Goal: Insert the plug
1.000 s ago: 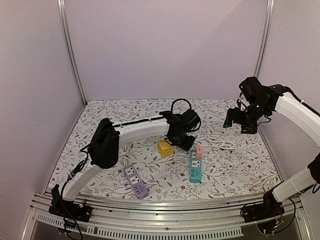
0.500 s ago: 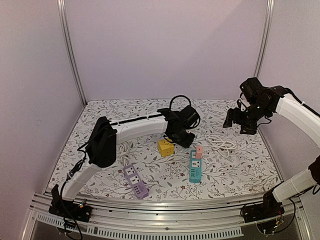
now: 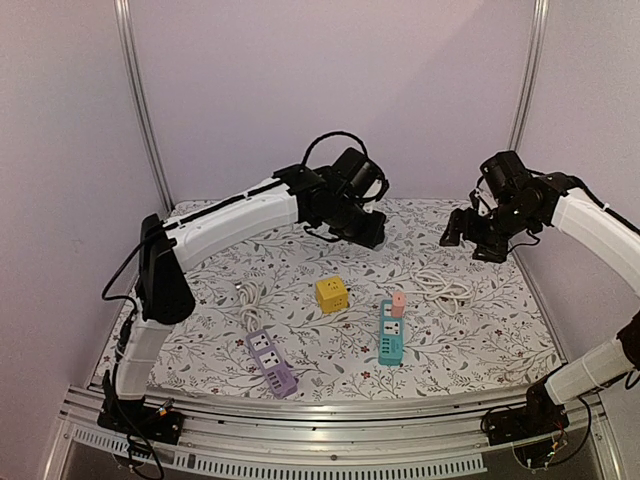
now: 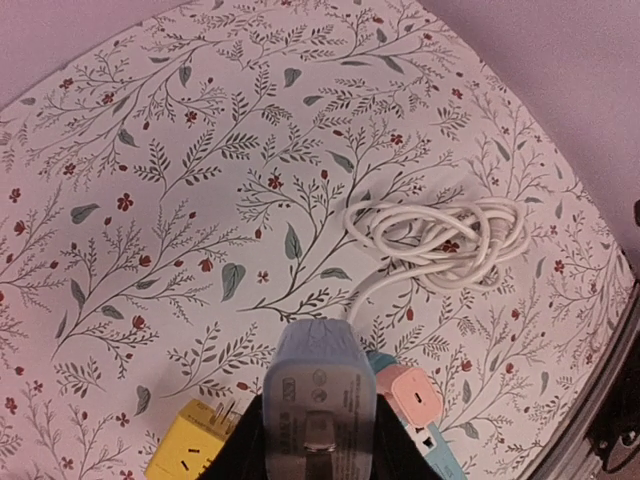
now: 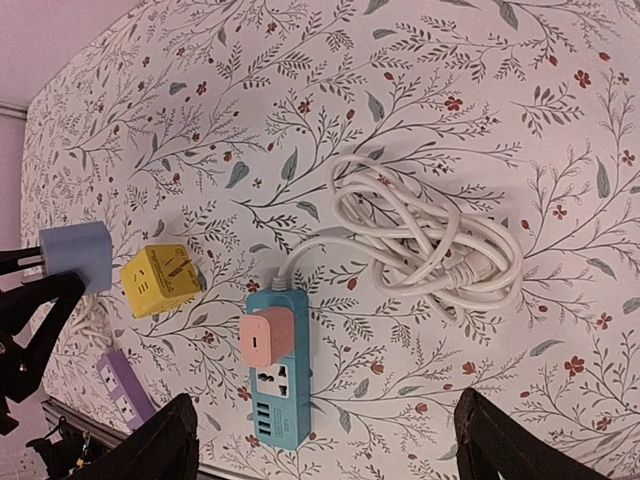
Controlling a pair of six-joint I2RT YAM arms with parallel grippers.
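Note:
The light blue plug's end point(image 5: 88, 252) juts free of my left gripper, so my right gripper keeps moving toward that end point(image 5: 98, 258) until its open fingers straddle it.
My left gripper point(image 4: 320, 445) is shut on a light blue plug point(image 4: 318, 385), held high above the floral table; its prongs are hidden. In the top view the left gripper point(image 3: 368, 230) hangs over the back middle. The right wrist view shows the blue plug point(image 5: 78, 255) at the left edge. A teal power strip point(image 3: 391, 338) lies at centre right with a pink plug point(image 3: 398, 303) seated in its far socket. My right gripper point(image 3: 468, 236) is open and empty, in the air at the right; from its own camera the right gripper point(image 5: 330, 445) looks down on the teal strip point(image 5: 280, 385).
A yellow cube adapter point(image 3: 332, 293) lies left of the teal strip. A purple power strip point(image 3: 271, 362) lies near the front left with its white cord. A coiled white cable point(image 3: 445, 283) lies right of centre. Walls enclose the table.
The left gripper has shut on the blue plug and lifted it up and back from beside the yellow cube. The right arm has barely moved.

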